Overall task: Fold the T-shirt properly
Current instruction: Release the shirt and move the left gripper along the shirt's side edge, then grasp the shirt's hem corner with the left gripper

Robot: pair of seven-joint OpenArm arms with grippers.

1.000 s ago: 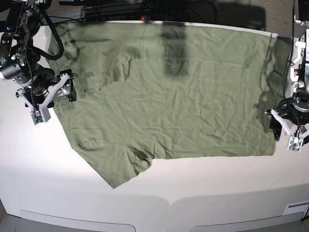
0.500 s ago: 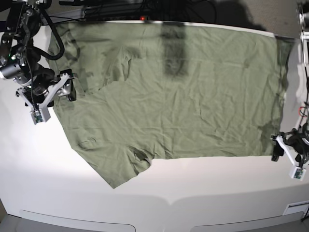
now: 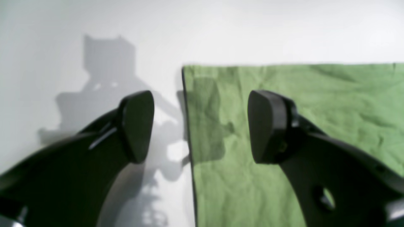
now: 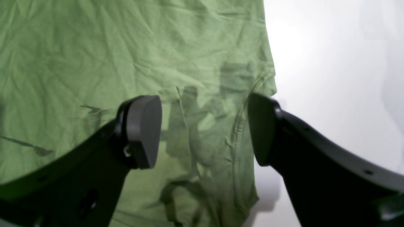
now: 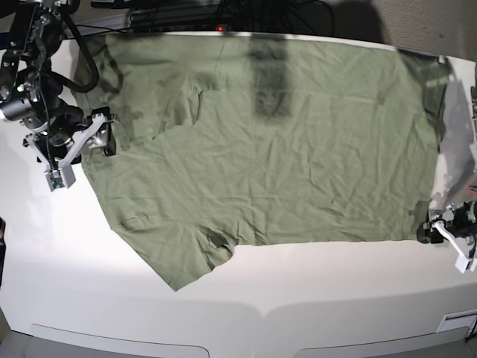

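Observation:
I should slide inward over the T-shirt's cloth [image 5: 403,228] and gather it up before I pinch, since the T-shirt's hem [image 3: 188,125] lies flat midway under my open left gripper.
The sage-green T-shirt [image 5: 283,156] lies spread flat and wrinkled across the white table [image 5: 313,283], one sleeve [image 5: 186,257] pointing at the front edge. At its near right corner my left gripper [image 5: 437,233] hovers open. In the left wrist view the left gripper [image 3: 202,126] straddles the T-shirt's [image 3: 284,104] straight side edge, one finger [image 3: 137,126] over bare table, the other over cloth. My right gripper [image 5: 104,134] is open at the shirt's left edge. In the right wrist view the right gripper [image 4: 202,130] hangs above the T-shirt [image 4: 94,63] beside a seamed edge, holding nothing.
Dark cables and equipment [image 5: 186,15] run behind the table's far edge. A dark shadow band [image 5: 268,74] falls across the shirt's upper middle. Bare white table lies in front of the shirt, down to the rounded front rim [image 5: 261,317].
My left arm has moved along the shirt's right edge toward the front, ending at the near right corner. The right arm and the shirt have stayed put.

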